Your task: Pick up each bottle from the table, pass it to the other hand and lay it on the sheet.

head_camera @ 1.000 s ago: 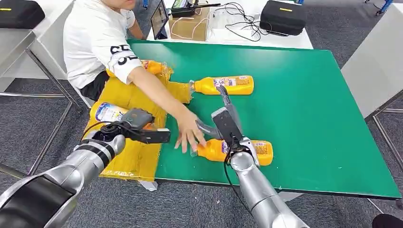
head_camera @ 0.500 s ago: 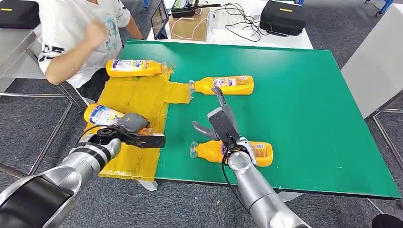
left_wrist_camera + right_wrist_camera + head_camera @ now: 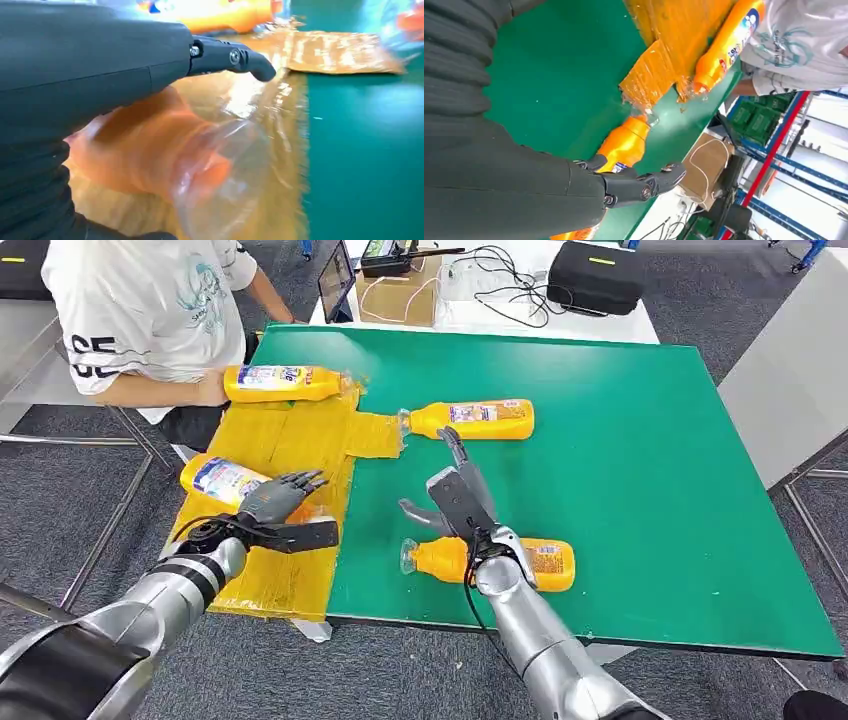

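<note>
I can see that the nearest bottle's small-print label (image 3: 547, 560) is facing up, so I expect a blue-and-white label hidden on the underside to come into view when I lay the bottle on the sheet.
Three orange bottles and one more lie flat. One bottle (image 3: 222, 480) lies on the yellow sheet (image 3: 300, 435), and my left hand (image 3: 278, 502) hovers over its neck end (image 3: 165, 150) with fingers (image 3: 235, 57) spread, gripping nothing. A second bottle (image 3: 280, 383) rests at the sheet's far end. A third (image 3: 478, 419) lies on the green table (image 3: 640, 460), its cap at the sheet's flap. The nearest bottle (image 3: 535, 562) lies by the front edge; my right hand (image 3: 455, 502) is open above its neck side, apart from it.
A person in a white shirt (image 3: 150, 310) sits at the table's far left corner, one hand (image 3: 210, 388) on the far bottle's base. A cardboard box (image 3: 400, 295), cables and a black case (image 3: 595, 275) stand on the white table behind.
The person pulled their arm back from the near bottle to the far bottle. My left hand's fingers spread off the bottle on the sheet. My right hand drifted slightly left.
</note>
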